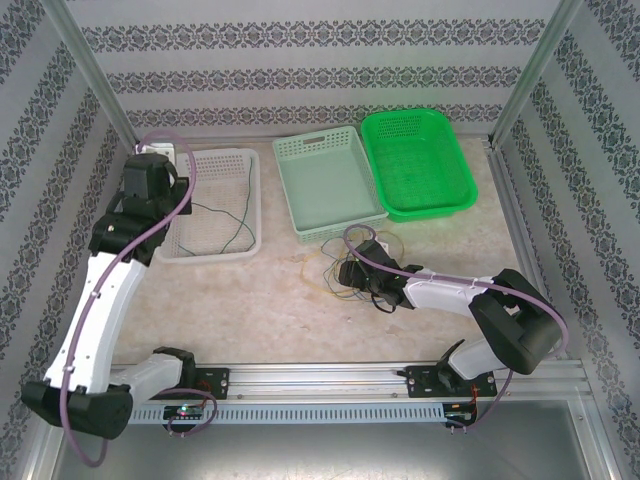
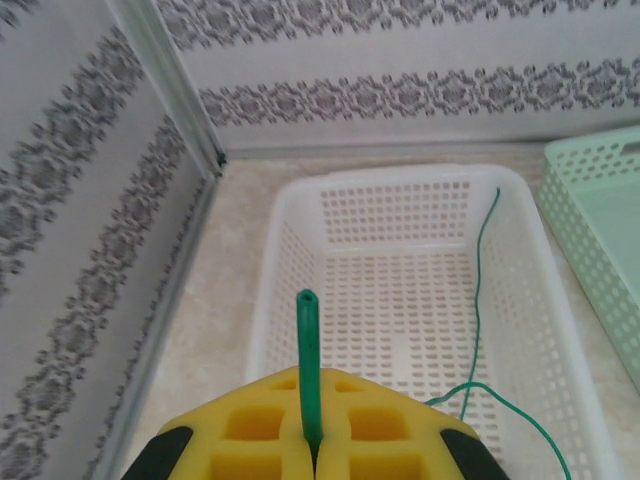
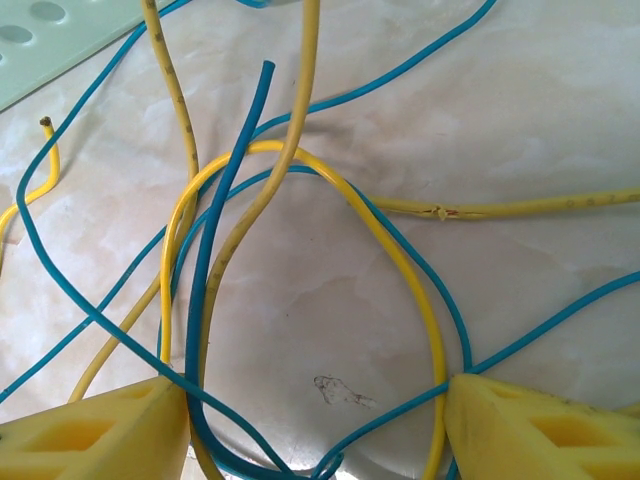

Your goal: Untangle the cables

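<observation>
The robot's left gripper has the green cable trailing (image 1: 241, 222) inside the white basket, clear of the tangled cables, so it should keep on over the basket's bottom (image 1: 207, 190) and let go there.
My left gripper (image 1: 158, 158) hovers over the far left end of the white basket (image 1: 250, 200). Its yellow pads (image 2: 250, 440) are shut on the end of a dark green cable (image 2: 308, 350), which sticks up between them. A thin part of the green cable (image 2: 478, 300) trails down into the white basket (image 2: 290, 250), also visible from above as a green strand (image 1: 238, 222). Blue and yellow cables (image 1: 325, 262) lie tangled on the table in front of the pale green basket. My right gripper (image 3: 315, 430) sits low over this tangle, open, with a blue cable (image 3: 215, 230) and a yellow loop (image 3: 400, 260) between its fingers (image 3: 90, 435).
A pale green basket (image 1: 330, 185) and a bright green basket (image 1: 415, 160) stand at the back, right of the white one. Patterned walls and metal posts (image 1: 95, 80) close in the table. A metal rail (image 1: 330, 380) runs along the near edge.
</observation>
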